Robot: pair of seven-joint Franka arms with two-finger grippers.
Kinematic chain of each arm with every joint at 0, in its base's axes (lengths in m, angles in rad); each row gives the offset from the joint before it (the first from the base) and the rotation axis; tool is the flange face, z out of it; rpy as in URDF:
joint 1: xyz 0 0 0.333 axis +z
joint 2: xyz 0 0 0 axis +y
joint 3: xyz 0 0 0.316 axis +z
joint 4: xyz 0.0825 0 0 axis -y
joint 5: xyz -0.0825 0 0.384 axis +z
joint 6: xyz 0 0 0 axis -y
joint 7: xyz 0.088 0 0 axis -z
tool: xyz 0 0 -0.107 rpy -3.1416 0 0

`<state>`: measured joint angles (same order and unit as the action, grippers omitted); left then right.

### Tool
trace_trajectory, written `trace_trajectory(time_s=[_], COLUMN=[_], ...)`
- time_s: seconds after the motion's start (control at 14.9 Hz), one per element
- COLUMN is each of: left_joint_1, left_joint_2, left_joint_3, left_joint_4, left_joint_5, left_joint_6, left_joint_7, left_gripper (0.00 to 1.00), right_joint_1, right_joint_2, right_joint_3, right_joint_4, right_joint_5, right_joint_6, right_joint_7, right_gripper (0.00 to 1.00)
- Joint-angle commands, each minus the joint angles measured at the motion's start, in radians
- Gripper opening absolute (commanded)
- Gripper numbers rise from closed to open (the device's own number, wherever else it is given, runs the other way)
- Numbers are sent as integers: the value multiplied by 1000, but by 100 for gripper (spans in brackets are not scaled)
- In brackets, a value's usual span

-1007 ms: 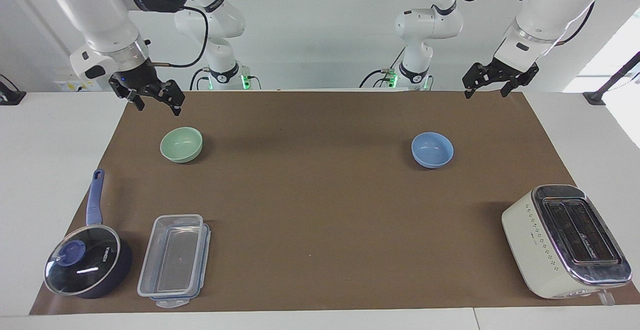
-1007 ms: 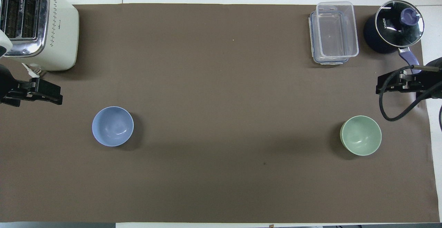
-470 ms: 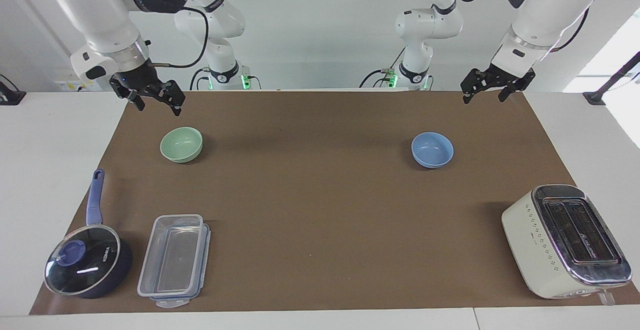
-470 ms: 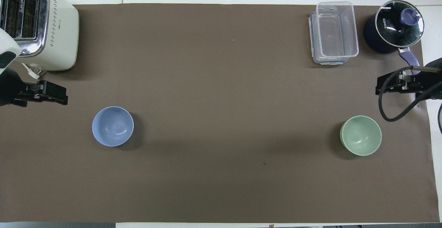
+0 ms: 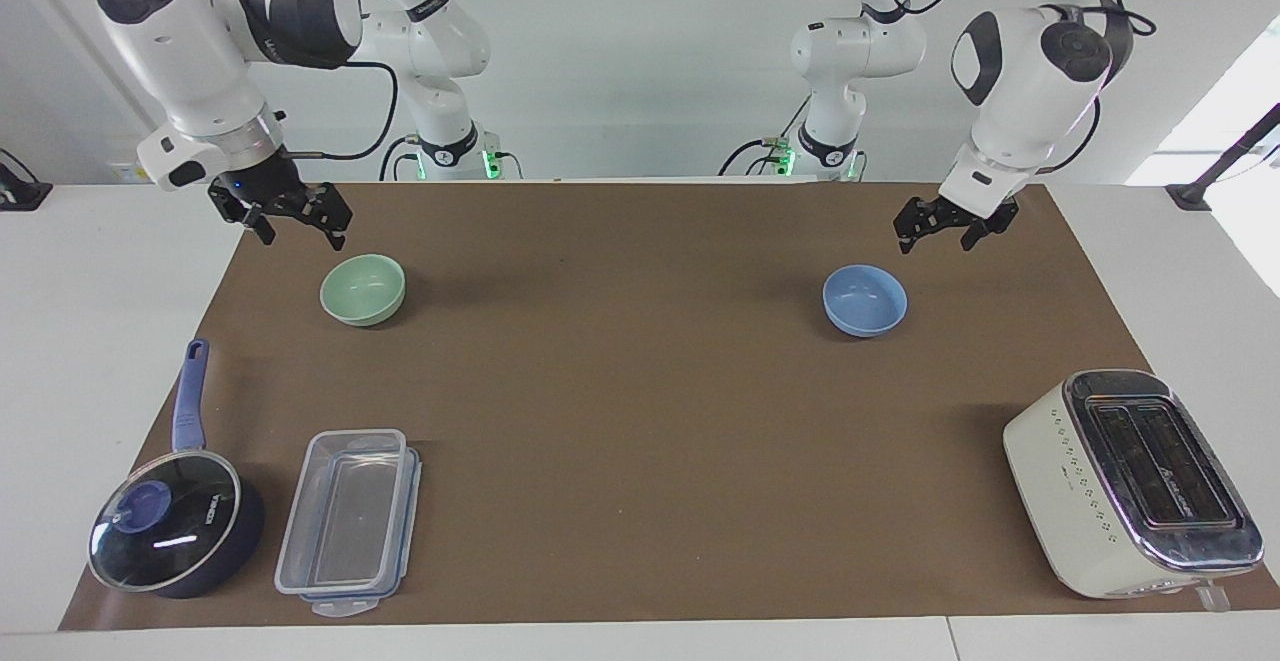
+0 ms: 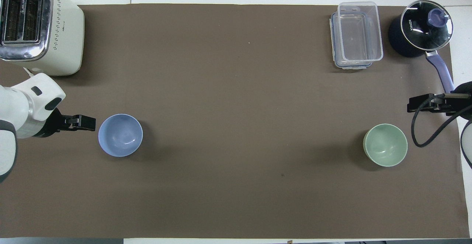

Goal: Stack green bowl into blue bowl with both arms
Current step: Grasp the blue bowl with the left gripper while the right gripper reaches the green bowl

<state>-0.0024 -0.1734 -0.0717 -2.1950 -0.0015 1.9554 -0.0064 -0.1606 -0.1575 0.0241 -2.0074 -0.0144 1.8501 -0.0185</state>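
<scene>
The blue bowl's rim (image 6: pixel 120 114) looks just as wide. I therefore expect that the green bowl (image 6: pixel 385 145) will cover the blue bowl from view from above when I stack them.
The green bowl (image 5: pixel 362 288) stands upright and empty on the brown mat toward the right arm's end; it also shows in the overhead view (image 6: pixel 385 150). The blue bowl (image 5: pixel 864 299) stands upright and empty toward the left arm's end, also in the overhead view (image 6: pixel 120 135). My right gripper (image 5: pixel 303 231) is open and empty, in the air over the mat just beside the green bowl (image 6: pixel 416 104). My left gripper (image 5: pixel 935 238) is open and empty, in the air over the mat close beside the blue bowl's rim (image 6: pixel 87 123). Neither gripper touches a bowl.
A cream toaster (image 5: pixel 1130 481) stands toward the left arm's end, farther from the robots than the blue bowl. A clear lidded container (image 5: pixel 347 521) and a dark blue saucepan with a glass lid (image 5: pixel 175 531) stand farther out than the green bowl.
My left gripper has come down and in toward the blue bowl. My right gripper has shifted slightly toward the mat's edge and a little lower. The bowls have not moved.
</scene>
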Motion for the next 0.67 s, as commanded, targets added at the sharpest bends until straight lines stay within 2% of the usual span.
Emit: trace_trajectory(time_s=[0.0,0.2,0.47,0.6], left_joint_1=[12,4,1,-5], left_joint_2=[29,104,107,107], left_joint_3=[-3,-3,-3,-3], left_joint_4=[-136,-154,-164,-178], left_joint_5=[-17,-17,-17,-17], left_joint_6=[172,250,250,244], left_joint_7=[54,82,83,98], left_gripper=[100,100,100,95], right_joint_1=[-34,-51,-91,-120], right_joint_2=[-97,-71,-16,13], right_joint_3=[3,3,2,3], right_joint_4=[-203,-289,-385,-428], right_joint_5=[22,24,22,24], right_joint_6=[151,269,417,496], right_joint_7=[-61,-78,-109,-152], right_gripper=[99,99,100,100])
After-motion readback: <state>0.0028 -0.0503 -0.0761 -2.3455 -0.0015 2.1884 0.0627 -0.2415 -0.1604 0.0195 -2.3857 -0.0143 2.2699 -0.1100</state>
